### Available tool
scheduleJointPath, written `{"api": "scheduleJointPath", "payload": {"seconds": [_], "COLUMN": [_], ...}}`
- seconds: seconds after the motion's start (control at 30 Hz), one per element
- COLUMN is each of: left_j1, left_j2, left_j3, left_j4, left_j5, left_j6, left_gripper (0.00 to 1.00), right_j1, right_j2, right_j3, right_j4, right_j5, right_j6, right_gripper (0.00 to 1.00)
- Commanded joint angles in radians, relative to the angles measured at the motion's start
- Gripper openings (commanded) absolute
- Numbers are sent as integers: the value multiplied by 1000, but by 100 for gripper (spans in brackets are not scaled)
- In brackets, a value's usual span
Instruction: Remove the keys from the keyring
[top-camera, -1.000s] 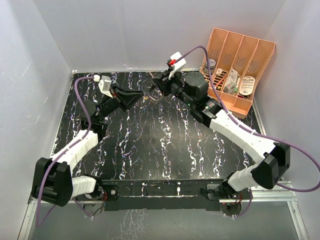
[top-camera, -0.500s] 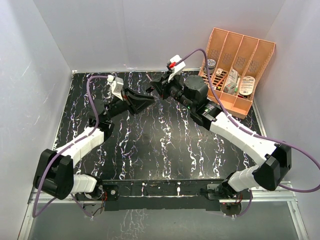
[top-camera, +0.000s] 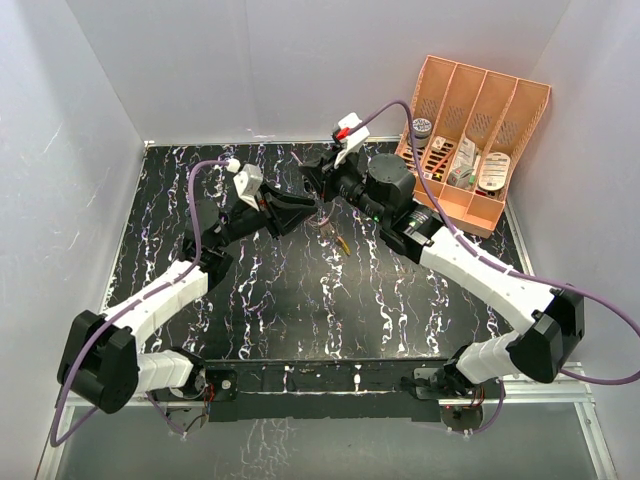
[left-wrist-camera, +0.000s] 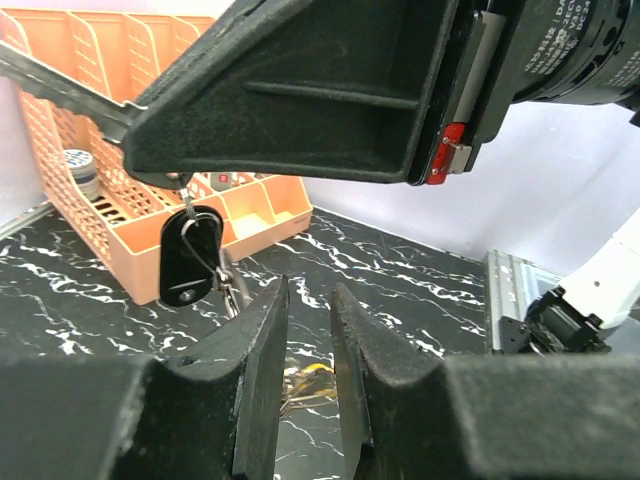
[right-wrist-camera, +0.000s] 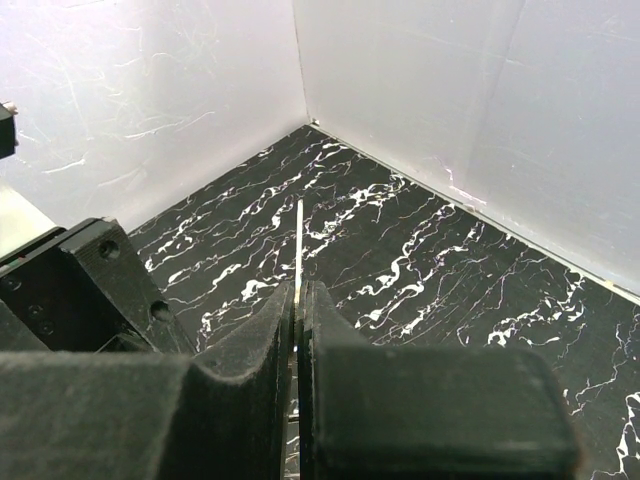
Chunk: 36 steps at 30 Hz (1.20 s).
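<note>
The keyring hangs next to my left gripper's narrowly open fingertips, so next I spread my left gripper wide and take the keyring (left-wrist-camera: 232, 292) from my right gripper.
My right gripper (top-camera: 318, 186) is shut on a thin silvery toothed key (right-wrist-camera: 299, 240), which shows edge-on in the right wrist view. In the left wrist view the keyring (left-wrist-camera: 222, 272) hangs under the right gripper (left-wrist-camera: 170, 170) with a black oval fob (left-wrist-camera: 188, 262). My left gripper (top-camera: 303, 212) sits just left of and below the right one, jaws narrowly open and empty. A yellow piece hangs from the keyring above the black marbled table. It also shows between the left fingers (left-wrist-camera: 268, 370) in the left wrist view (left-wrist-camera: 312, 374), with something silvery beside it.
An orange divided organiser (top-camera: 480, 95) stands at the back right, holding a grey-lidded jar (top-camera: 422, 127) and other small items; it also shows in the left wrist view (left-wrist-camera: 120, 225). White walls close the table (top-camera: 300, 310) on three sides.
My left gripper has moved right and closer to the right gripper. A yellow piece on the hanging keyring now shows below the grippers. The right gripper has barely moved.
</note>
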Motion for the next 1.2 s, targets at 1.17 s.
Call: {"api": "scheduleJointPath", "payload": {"seconds": [1.17], "left_j1": [-7], "left_j2": [-95], "left_j3": [-27], "left_j4": [-87], "left_j5": [-126], "left_j6": [172], "left_gripper": [22], "right_j1": [34], "right_j2": [-95], "right_j3": [7], "right_j4": [90], "right_j5": [-5], "right_j6": [20], "right_gripper": [0]}}
